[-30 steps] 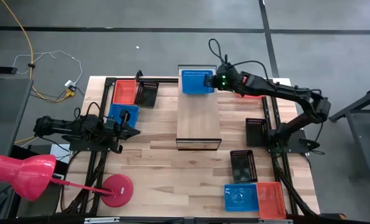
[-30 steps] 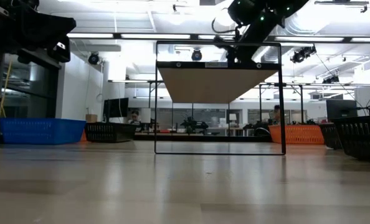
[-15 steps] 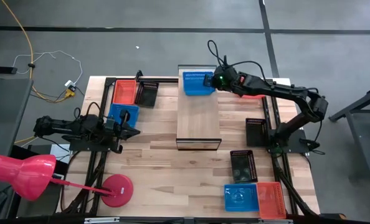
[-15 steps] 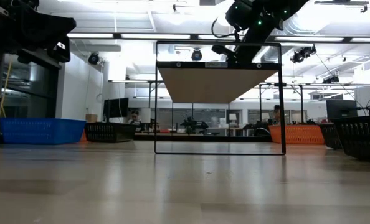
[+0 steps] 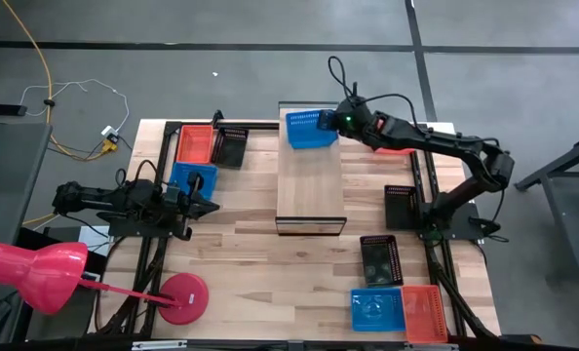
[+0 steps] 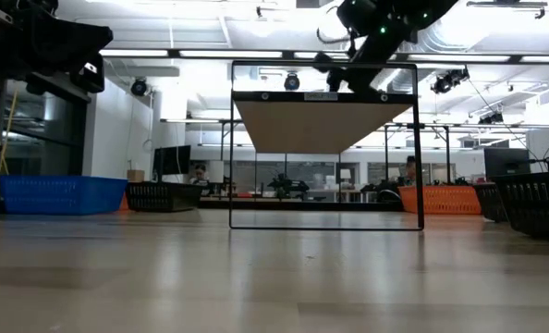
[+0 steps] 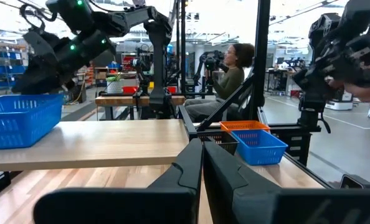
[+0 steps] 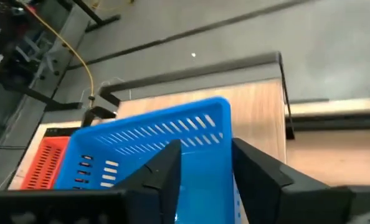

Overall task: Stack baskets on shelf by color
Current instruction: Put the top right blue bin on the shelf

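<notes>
My gripper will lower the blue basket (image 5: 196, 176) beside my left gripper, and it should fit down inside the shelf's blue basket (image 5: 309, 130), because that one is open and empty.
A blue basket (image 5: 309, 130) sits on the far end of the shelf (image 5: 311, 190), a light-wood board on a black frame. My right gripper (image 5: 334, 123) reaches it from the table's right and is open. In the right wrist view its fingers (image 8: 172, 155) stand on either side of the blue basket's (image 8: 154, 146) right-hand wall. My left gripper (image 5: 212, 206) waits shut at the table's left, beside another blue basket (image 5: 192, 178). The left wrist view shows the shelf (image 7: 91, 140) with the blue basket (image 7: 20, 118) on it. My right gripper straddles the right-hand wall (image 8: 200, 140) of the blue basket from above, slanting in from the table's right. Whether either finger touches the wall I cannot tell. The basket rests flat on the shelf.
Red (image 5: 195, 143) and black (image 5: 230, 146) baskets stand at the far left. A red one (image 5: 399, 148) lies under the right arm. Black baskets (image 5: 401, 205) (image 5: 380, 259) sit at the right, blue (image 5: 376, 309) and red (image 5: 424, 312) at the near right. A pink lamp (image 5: 36, 273) stands near left.
In the low view my right gripper's fingers stand wider apart than a second ago, and the gripper has risen a little over the shelf's far end. The blue basket has stayed on the shelf.
</notes>
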